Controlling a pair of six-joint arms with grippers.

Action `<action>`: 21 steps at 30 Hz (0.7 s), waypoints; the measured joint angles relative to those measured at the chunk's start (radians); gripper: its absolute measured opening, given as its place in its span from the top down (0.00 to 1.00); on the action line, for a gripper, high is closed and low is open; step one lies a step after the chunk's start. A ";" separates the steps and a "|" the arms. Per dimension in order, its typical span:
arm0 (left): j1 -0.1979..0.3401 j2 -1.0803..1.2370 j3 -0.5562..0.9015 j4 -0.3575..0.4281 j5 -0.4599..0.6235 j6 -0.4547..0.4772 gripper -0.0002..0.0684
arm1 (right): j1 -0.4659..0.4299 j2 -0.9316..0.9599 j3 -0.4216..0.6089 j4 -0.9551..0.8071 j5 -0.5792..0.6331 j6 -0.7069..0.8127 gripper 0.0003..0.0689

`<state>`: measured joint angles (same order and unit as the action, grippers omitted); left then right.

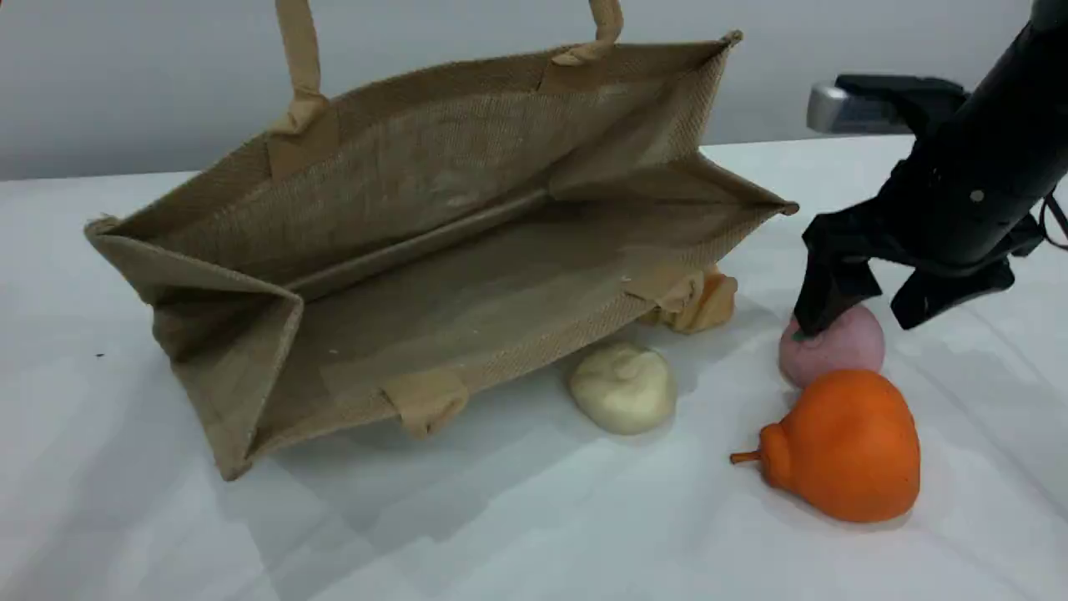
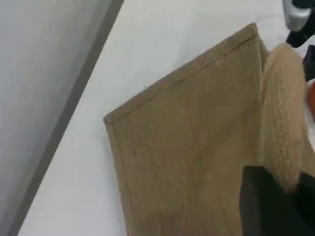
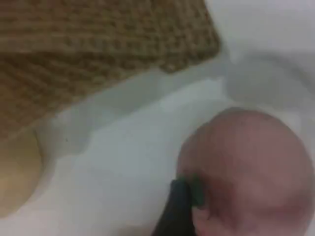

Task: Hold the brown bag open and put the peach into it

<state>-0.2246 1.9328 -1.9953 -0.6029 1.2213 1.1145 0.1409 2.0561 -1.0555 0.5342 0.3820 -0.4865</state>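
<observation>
I expect the brown bag (image 1: 430,165) to fold almost flat over the peach when I lower the bag's upper beige handle, because the bag's side panels (image 1: 222,319) are creased inward.
The brown bag (image 1: 434,242) lies on its side on the white table, its mouth gaping toward me. Its upper beige handle (image 1: 300,67) is drawn up past the view's top edge. In the left wrist view the handle (image 2: 283,113) runs down to my left gripper's black fingertip (image 2: 268,206), which is shut on it over the bag's outer wall (image 2: 192,157). The pink peach (image 1: 834,342) sits right of the bag. My right gripper (image 1: 859,325) stands open astride it, one fingertip (image 3: 179,206) touching the peach (image 3: 251,172) by its green mark.
An orange pear-shaped fruit (image 1: 843,446) lies just in front of the peach. A cream bun (image 1: 623,388) rests against the bag's lower front edge. A tan soft item (image 1: 701,305) is tucked under the bag's right corner. The bag's lower handle (image 1: 425,401) is bent under its lower edge.
</observation>
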 joint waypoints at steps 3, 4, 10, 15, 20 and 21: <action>0.000 0.000 0.000 0.000 0.000 -0.001 0.86 | 0.000 0.021 0.000 0.016 -0.014 -0.004 0.15; 0.000 0.000 0.000 -0.001 0.000 -0.001 0.86 | 0.000 0.025 0.000 0.027 -0.020 -0.016 0.15; 0.000 0.000 0.000 -0.001 0.000 -0.001 0.86 | 0.000 0.027 0.000 0.071 -0.039 -0.065 0.21; 0.000 0.000 0.000 -0.001 0.000 -0.001 0.86 | 0.000 0.029 0.000 0.078 -0.039 -0.076 0.48; 0.000 0.000 0.000 -0.001 0.000 -0.001 0.86 | 0.000 0.029 0.000 0.077 -0.026 -0.076 0.81; 0.000 0.000 0.000 -0.001 0.000 -0.001 0.86 | 0.000 0.028 0.000 0.070 -0.022 -0.076 0.86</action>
<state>-0.2246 1.9328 -1.9953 -0.6036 1.2213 1.1137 0.1409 2.0842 -1.0555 0.6042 0.3602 -0.5620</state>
